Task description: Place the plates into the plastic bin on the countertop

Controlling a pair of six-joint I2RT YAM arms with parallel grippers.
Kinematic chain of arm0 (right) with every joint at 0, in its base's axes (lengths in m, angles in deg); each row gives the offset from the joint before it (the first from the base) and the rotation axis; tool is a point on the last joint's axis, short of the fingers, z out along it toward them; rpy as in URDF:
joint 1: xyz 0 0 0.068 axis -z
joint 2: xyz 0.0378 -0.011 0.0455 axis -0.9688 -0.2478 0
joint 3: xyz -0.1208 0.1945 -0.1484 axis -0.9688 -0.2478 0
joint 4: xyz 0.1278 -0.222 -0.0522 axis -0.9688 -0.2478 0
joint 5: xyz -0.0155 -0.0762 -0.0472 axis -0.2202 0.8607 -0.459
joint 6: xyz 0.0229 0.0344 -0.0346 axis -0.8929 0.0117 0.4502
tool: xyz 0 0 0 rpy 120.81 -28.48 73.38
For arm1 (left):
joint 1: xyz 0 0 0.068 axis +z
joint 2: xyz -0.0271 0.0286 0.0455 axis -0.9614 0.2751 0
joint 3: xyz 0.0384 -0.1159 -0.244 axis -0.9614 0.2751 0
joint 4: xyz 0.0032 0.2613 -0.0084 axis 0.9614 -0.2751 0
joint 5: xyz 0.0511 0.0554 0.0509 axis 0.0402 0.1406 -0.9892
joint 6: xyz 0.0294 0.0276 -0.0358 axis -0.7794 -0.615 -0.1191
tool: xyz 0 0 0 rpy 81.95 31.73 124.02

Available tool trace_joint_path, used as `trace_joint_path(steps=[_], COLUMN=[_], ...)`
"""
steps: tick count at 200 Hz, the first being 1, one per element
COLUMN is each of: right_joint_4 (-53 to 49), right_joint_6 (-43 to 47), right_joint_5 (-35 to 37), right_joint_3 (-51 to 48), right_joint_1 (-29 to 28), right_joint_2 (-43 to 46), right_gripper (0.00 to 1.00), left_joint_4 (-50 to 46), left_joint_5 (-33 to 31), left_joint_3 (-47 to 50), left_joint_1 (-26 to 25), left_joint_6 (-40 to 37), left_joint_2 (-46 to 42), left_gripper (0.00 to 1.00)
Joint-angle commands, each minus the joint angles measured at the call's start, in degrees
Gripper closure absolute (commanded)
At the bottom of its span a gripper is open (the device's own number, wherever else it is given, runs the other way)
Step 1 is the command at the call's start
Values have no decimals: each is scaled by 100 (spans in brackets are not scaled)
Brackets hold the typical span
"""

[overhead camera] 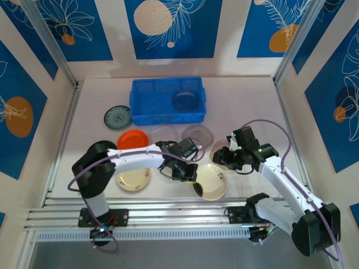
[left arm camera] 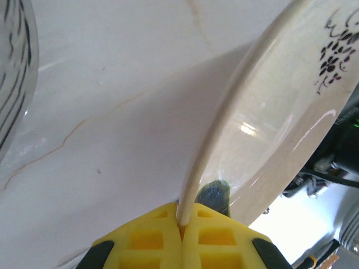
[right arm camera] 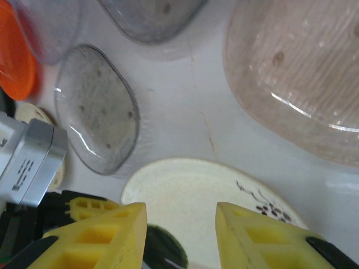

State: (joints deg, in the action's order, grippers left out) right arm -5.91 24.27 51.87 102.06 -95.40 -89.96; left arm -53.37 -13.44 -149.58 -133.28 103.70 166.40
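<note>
My left gripper is holding the tilted cream plate's flowered edge (overhead camera: 221,175) free for my right gripper, so it should keep holding the plate until my right fingers close on that edge.
My left gripper (overhead camera: 193,179) (left arm camera: 182,223) is shut on the left rim of a cream floral plate (overhead camera: 213,180) (left arm camera: 280,106), which stands tilted above the countertop (left arm camera: 112,84). A dark (right arm camera: 162,249) green marking lies on that plate's left edge. My right gripper (overhead camera: 229,161) (right arm camera: 180,227) hangs open above the same cream plate (right arm camera: 190,190), its fingers apart and touching nothing. The blue plastic bin (overhead camera: 147,105) sits at the back with one dark translucent plate (overhead camera: 185,101) inside. Another cream plate (overhead camera: 133,178), an orange plate (overhead camera: 133,139) and a teal-grey patterned plate (overhead camera: 118,116) lie on the left.
Clear and smoky plates (overhead camera: 197,134) (right arm camera: 98,109) (right arm camera: 151,17) lie between the bin and the grippers. A pinkish ribbed one (right arm camera: 297,73) is by my right gripper. The left arm's silver wrist block (right arm camera: 28,162) sits close to my right fingers. Blue-patterned panels wall the countertop.
</note>
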Motion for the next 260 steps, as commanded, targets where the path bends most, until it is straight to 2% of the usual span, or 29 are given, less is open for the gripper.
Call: trace_joint_path(steps=[1, 32, 71, 126, 150, 163, 168, 230, 234, 250, 260], right_joint_4=[-17, -231, -150, 551, 777, 815, 823, 989, 1025, 1087, 1095], right_joint_6=[-68, -18, 42, -59, -95, -99, -98, -43, -44, -110, -123], right_joint_5=[80, 260, 54, -656, -735, -761, -786, -1335, -1368, -1350, -1287], right_joint_3=[492, 969, 1182, 1322, 1357, 1374, 1379, 1438, 1441, 1451, 1507], right_joint_1=[81, 261, 422, 415, 360, 332, 315, 116, 107, 92, 93], right_joint_2=[91, 160, 71, -540, -665, -743, -765, -1274, -1307, -1405, -1440], right_gripper=[61, 58, 49, 50, 57, 70, 73, 74, 76, 99, 100], left_joint_4=[-371, -377, 184, 218, 181, 210, 239, 898, 934, 921, 916], left_joint_5=[4, 229, 975, 1437, 1452, 1477, 1487, 1887, 1920, 1948, 1951], left_joint_3=[-217, -149, 150, -74, -89, -74, -65, 145, 152, 92, 44], left_joint_1=[268, 738, 1520, 1942, 2007, 2054, 2081, 2430, 2447, 2522, 2568], left_joint_6=[-414, -459, -267, -364, -423, -419, -425, -184, -181, -263, -295], left_joint_2=[-450, -896, -1510, -1645, -1649, -1660, -1669, -1590, -1554, -1435, -1366], left_gripper=[100, 100, 100, 100, 100, 100, 100, 100, 100, 100, 100])
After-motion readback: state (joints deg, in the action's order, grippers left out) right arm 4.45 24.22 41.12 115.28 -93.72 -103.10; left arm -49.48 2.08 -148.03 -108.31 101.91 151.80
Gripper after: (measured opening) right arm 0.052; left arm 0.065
